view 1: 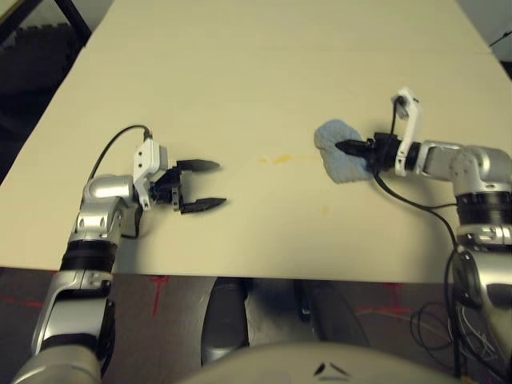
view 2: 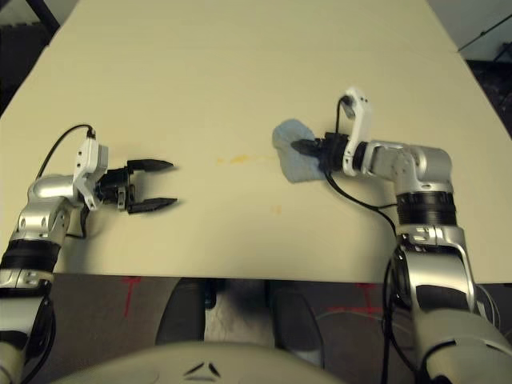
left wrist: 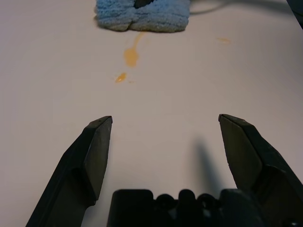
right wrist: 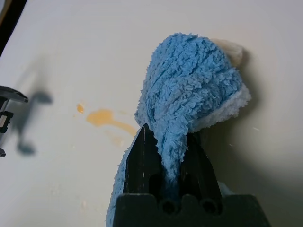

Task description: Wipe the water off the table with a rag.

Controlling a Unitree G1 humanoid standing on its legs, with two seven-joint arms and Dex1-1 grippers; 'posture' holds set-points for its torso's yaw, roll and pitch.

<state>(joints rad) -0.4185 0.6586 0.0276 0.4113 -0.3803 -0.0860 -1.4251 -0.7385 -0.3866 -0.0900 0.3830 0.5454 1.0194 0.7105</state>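
The yellow-orange smear (view 1: pixel 284 158) runs from the rag toward the left gripper, so the robot's right gripper should wipe the rag past the smear's far end (view 1: pixel 262 160), then pull back.
The light blue fuzzy rag (view 1: pixel 338 152) lies right of the table's middle, and my right gripper (view 1: pixel 350 147) is shut on a fold of the rag (right wrist: pixel 189 99). Just left of the cloth a thin yellow-orange smear (view 1: pixel 282 159) streaks the pale table (view 1: pixel 240 72), with a small drop (view 1: pixel 324 210) nearer the front edge. From the right wrist the smear (right wrist: pixel 102 117) lies beside the cloth. My left gripper (view 1: pixel 210 185) hovers open over the left side, pointing toward the smear (left wrist: pixel 131 56), with nothing between its fingers.
The tabletop's front edge (view 1: pixel 240 276) runs close below both arms. Black cables (view 1: pixel 416 204) trail from my right wrist over the edge. Dark floor shows beyond the table's left side (view 1: pixel 32 72).
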